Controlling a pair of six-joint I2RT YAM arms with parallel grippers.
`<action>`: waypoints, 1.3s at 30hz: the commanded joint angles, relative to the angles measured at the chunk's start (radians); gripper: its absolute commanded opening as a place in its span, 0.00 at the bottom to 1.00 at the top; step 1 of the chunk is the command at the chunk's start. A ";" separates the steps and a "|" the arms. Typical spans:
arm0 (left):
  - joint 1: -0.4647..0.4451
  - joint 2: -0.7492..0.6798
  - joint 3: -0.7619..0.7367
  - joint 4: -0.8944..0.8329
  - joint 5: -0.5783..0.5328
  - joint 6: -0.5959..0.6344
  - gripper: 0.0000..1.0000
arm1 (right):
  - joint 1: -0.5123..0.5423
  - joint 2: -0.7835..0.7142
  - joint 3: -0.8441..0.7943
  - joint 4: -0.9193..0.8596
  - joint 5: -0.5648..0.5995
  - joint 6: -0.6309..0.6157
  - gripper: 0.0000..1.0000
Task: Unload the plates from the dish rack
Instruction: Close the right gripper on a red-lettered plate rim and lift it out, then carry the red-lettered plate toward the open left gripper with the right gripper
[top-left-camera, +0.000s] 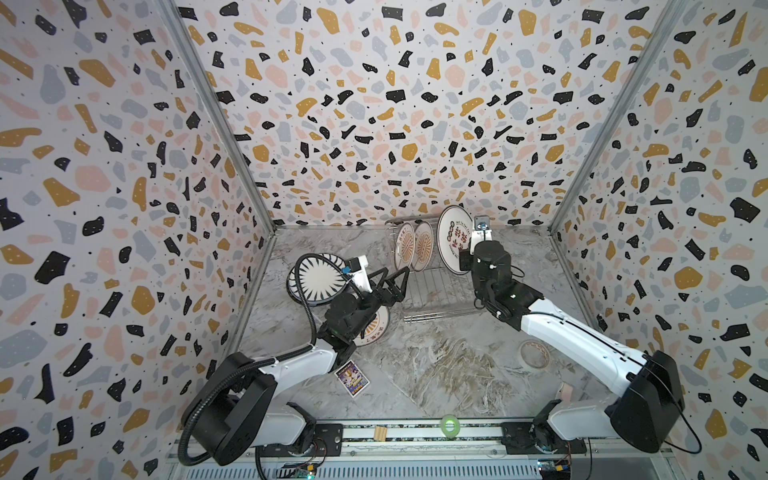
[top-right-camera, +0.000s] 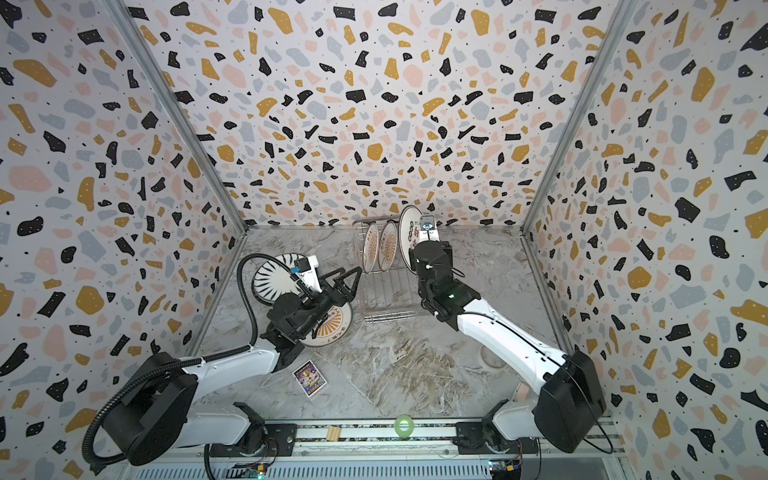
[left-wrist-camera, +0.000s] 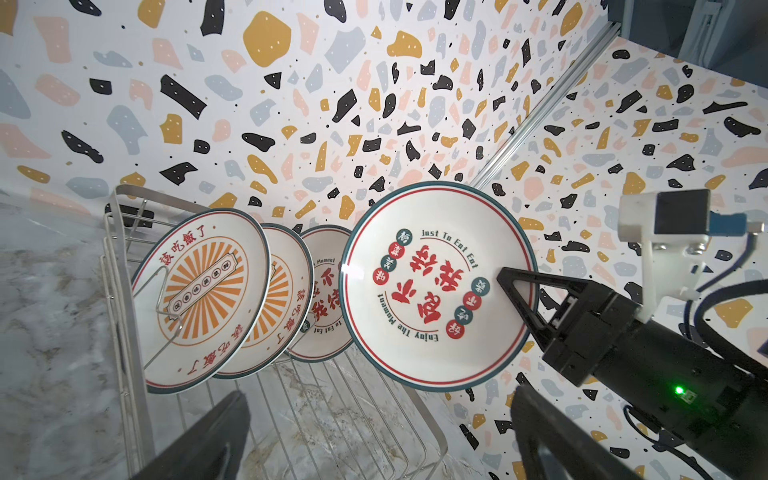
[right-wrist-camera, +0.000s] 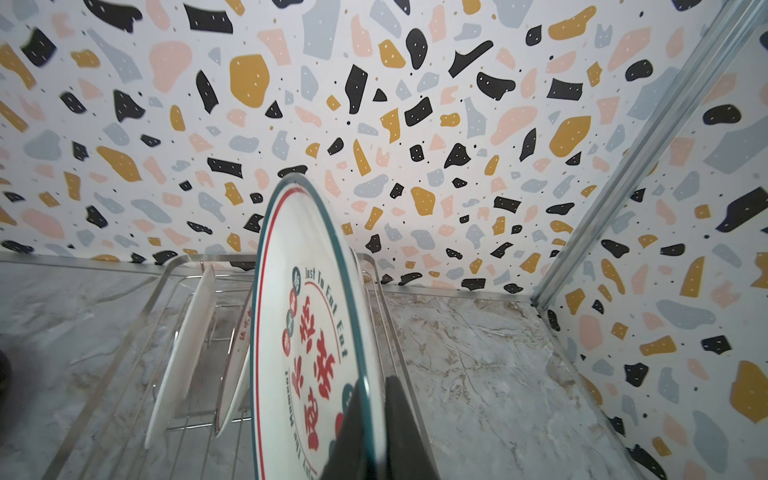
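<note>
My left gripper is beside the sunburst plate, so my right gripper should pass the red-character plate over by its free rim (top-left-camera: 439, 237) before my left gripper stacks it.
The dish rack (top-left-camera: 436, 291) (top-right-camera: 390, 291) stands at the back of the table. My right gripper (top-left-camera: 471, 245) (right-wrist-camera: 372, 386) is shut on the rim of a white plate with red characters (top-left-camera: 453, 241) (right-wrist-camera: 307, 332) (left-wrist-camera: 436, 291), which it holds upright above the rack's right side. Two orange sunburst plates (top-left-camera: 405, 245) (left-wrist-camera: 199, 299) and another red-character plate (left-wrist-camera: 328, 299) stand in the rack. My left gripper (top-left-camera: 398, 272) (left-wrist-camera: 378, 392) is open at the rack's left edge, with nothing between its fingers. A stack of black-striped plates (top-left-camera: 320, 278) and a sunburst plate (top-left-camera: 376, 328) lie on the table at the left.
A purple card (top-left-camera: 352, 378) lies beside my left arm. A beige tape roll (top-left-camera: 534, 355) sits under my right arm. A green tape roll (top-left-camera: 450, 426) and a wooden block (top-left-camera: 380, 433) rest on the front rail. Patterned walls close in the back and both sides.
</note>
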 joint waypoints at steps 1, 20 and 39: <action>-0.007 -0.018 0.025 0.000 -0.003 0.019 1.00 | -0.049 -0.088 -0.043 0.084 -0.167 0.097 0.03; -0.005 -0.089 -0.003 -0.059 0.114 0.155 1.00 | -0.308 -0.170 -0.301 0.421 -1.081 0.319 0.00; -0.006 -0.067 -0.036 0.077 0.225 0.068 0.55 | -0.338 -0.195 -0.406 0.629 -1.309 0.326 0.00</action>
